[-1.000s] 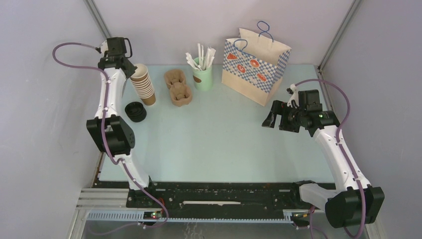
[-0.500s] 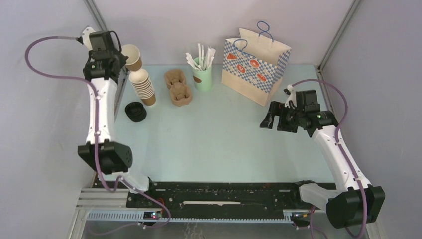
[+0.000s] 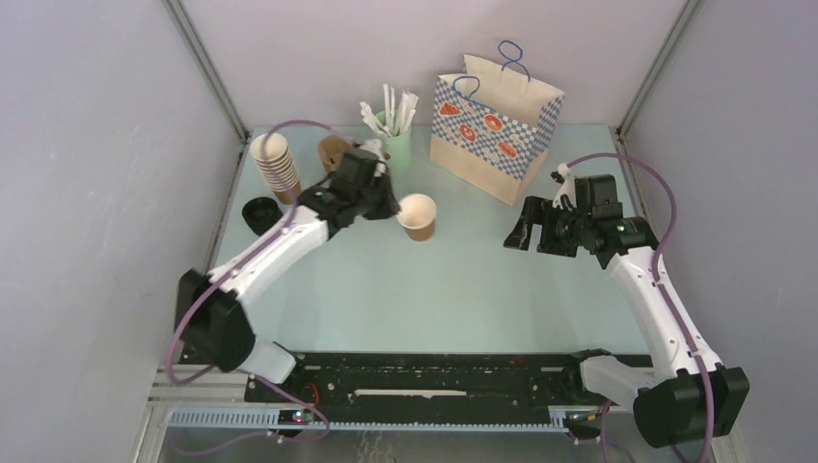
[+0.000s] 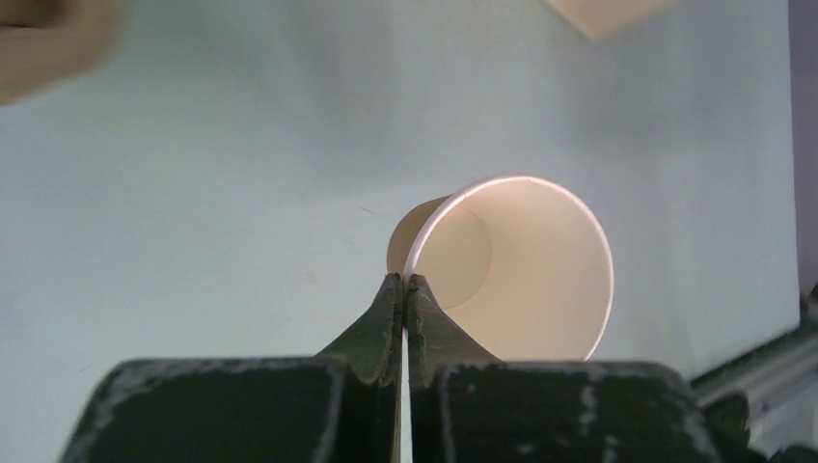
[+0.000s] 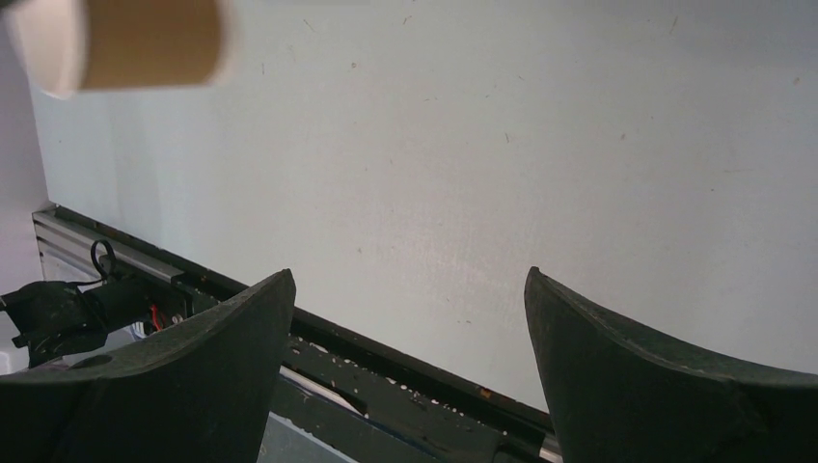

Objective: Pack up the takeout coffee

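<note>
My left gripper should keep lowering the brown paper cup [image 3: 419,218] toward the table's open middle [image 3: 441,282] until the cup's base stands flat, because the cup hangs with its opening up above clear table.
No lidded takeout coffee shows in any view. My left gripper [image 3: 394,207] is shut on the rim of a lidless brown paper cup [image 3: 418,216] with a pale inside, held over the middle back of the table. In the left wrist view the fingertips [image 4: 405,280] pinch the cup's wall [image 4: 511,270], its mouth facing the camera. My right gripper [image 3: 521,234] is open and empty at the right, in front of the bag; its wrist view [image 5: 410,289] shows bare table between the fingers and the cup [image 5: 125,43] at top left.
A stack of lidless brown cups [image 3: 275,164] stands at the back left, with black lids [image 3: 260,214] in front of it. A pulp cup carrier [image 3: 333,149] is partly hidden by the left arm. A green cup of stirrers [image 3: 394,140] and a checked paper bag [image 3: 494,121] stand at the back.
My left arm has lifted one cup off the stack at the back left and swung it right, to the middle of the table. The right arm has barely moved.
</note>
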Action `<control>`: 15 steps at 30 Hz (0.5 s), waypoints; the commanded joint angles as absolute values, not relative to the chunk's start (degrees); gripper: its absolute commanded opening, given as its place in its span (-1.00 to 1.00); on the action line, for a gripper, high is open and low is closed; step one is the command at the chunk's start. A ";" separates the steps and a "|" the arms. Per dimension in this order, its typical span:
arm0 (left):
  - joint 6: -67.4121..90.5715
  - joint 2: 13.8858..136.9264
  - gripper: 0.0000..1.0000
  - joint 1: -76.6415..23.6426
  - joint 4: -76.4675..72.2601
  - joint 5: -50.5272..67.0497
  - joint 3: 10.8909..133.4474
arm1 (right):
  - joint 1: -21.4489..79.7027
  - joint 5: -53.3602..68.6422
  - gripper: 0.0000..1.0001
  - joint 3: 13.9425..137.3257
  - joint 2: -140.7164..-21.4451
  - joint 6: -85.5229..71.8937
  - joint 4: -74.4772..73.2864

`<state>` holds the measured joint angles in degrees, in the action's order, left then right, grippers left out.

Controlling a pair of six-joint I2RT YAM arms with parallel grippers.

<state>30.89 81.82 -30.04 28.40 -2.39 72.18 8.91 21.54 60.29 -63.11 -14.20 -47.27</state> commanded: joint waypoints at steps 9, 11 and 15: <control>23.58 94.75 -1.00 -39.56 24.44 9.29 71.74 | 9.96 22.14 0.95 59.56 -61.26 -13.45 -45.63; 22.57 94.79 -1.00 -41.07 25.32 7.61 71.89 | 10.30 22.07 0.95 59.37 -61.11 -13.37 -45.70; 22.65 94.89 -1.00 -41.97 26.01 5.41 71.43 | 10.70 21.97 0.94 58.93 -60.82 -13.36 -45.70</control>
<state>24.73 95.48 -40.60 25.56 7.11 70.30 10.02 21.56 59.18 -62.35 -14.22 -47.29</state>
